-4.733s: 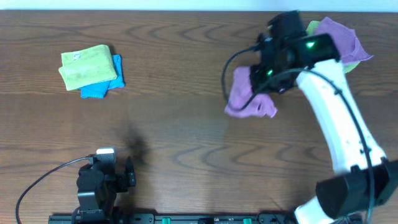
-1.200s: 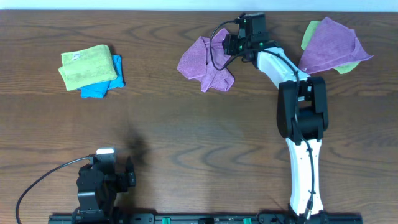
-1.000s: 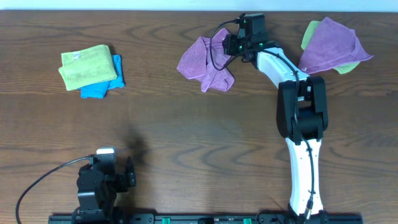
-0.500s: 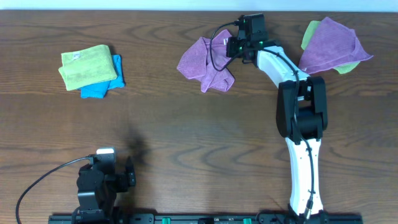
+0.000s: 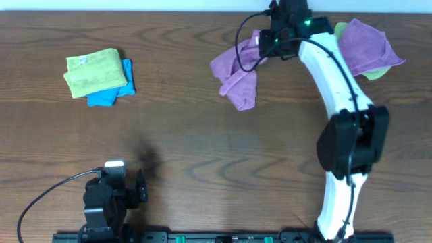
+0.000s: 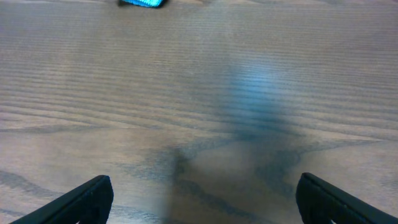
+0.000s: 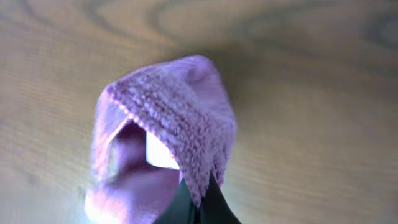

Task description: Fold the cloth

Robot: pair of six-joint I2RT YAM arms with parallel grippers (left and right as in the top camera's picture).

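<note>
The cloth [image 5: 237, 75] hangs by its edge next to open wood, so the robot's right gripper should continue to pull the cloth over that wood [image 5: 291, 104] until the cloth lies wider, and then let go.
The cloth [image 5: 235, 73], a pinkish-purple towel, hangs crumpled from my right gripper [image 5: 264, 42] at the far middle of the table. In the right wrist view the gripper [image 7: 202, 193] is shut on an edge of the cloth [image 7: 180, 118], which drapes away from the fingertips with a small white tag [image 7: 160, 152] showing under the fold. My left gripper [image 6: 202, 202] is open near the table's front left edge, above bare wood, far from the cloth. Its body [image 5: 111, 196] shows in the overhead view.
A duller violet towel [image 5: 368, 42] lies over a yellow-green one [image 5: 339, 29] at the far right. A folded yellow-green towel [image 5: 94, 71] sits on a blue one [image 5: 108, 94] at the far left. The right arm [image 5: 337, 94] spans the table's right side.
My right gripper has shut on the cloth's edge and lifted it up and to the right; the cloth now hangs instead of lying flat. The left arm has not moved.
</note>
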